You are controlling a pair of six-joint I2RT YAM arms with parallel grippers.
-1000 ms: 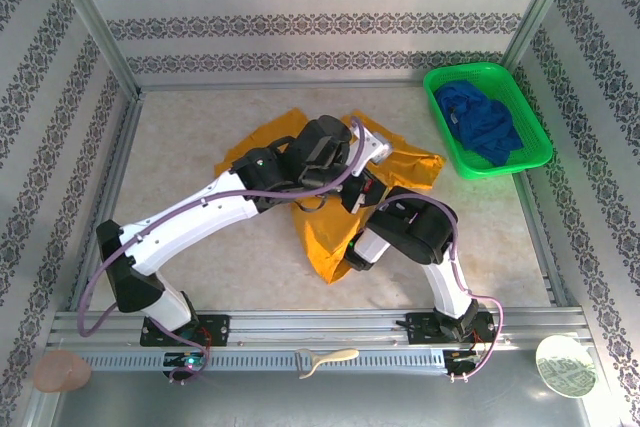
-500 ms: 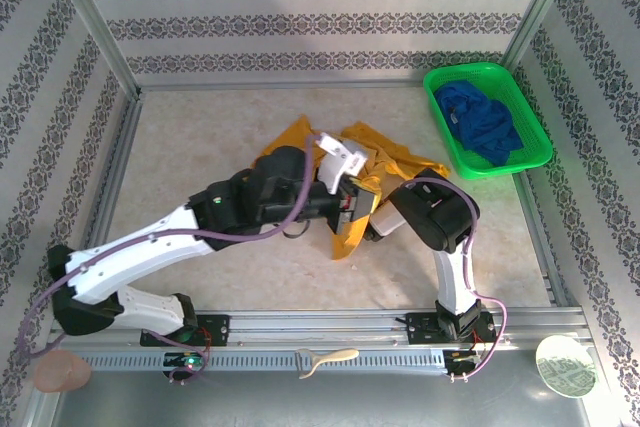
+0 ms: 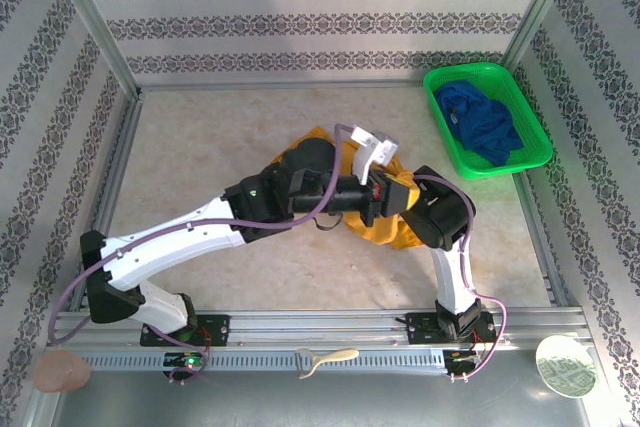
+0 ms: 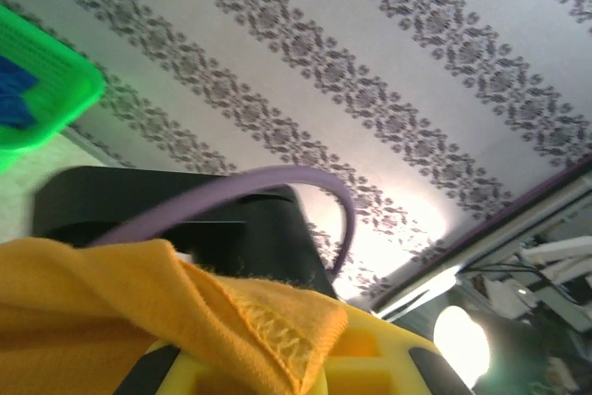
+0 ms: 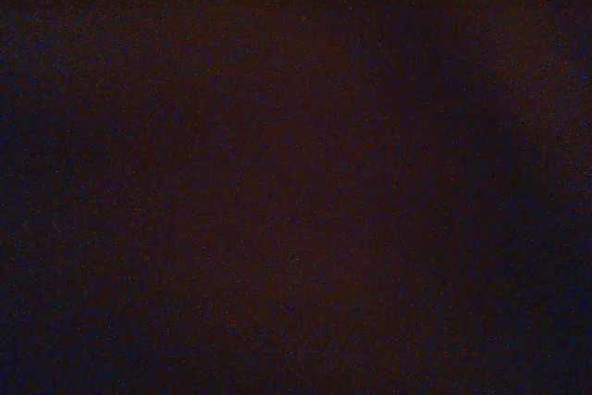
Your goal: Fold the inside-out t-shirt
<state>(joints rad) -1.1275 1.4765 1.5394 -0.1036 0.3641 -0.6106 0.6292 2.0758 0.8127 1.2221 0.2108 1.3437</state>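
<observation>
Next, I pull the hem back from my right gripper's arm with my left gripper, because my right gripper is deep in the bunched t-shirt with the hem crowding its arm.
The mustard-yellow inside-out t-shirt lies bunched in a small heap at the table's centre right, mostly under both arms. My left gripper reaches rightward across it and is shut on a hemmed edge of the shirt. In the left wrist view that stitched hem drapes over my yellow fingers. My right arm bends down into the heap from the right, with its gripper buried in the cloth. The right wrist view is entirely dark, so the state of its jaws is hidden.
A green basket holding a deep-blue garment stands at the back right corner. On the front rail lie a beige tool, a pinkish object at left and a white disc at right. Patterned walls close the table in.
My left arm has swung rightward carrying the shirt's edge. The shirt, spread wide a second ago, is now gathered into a smaller heap nearer the right arm, which shifted slightly.
</observation>
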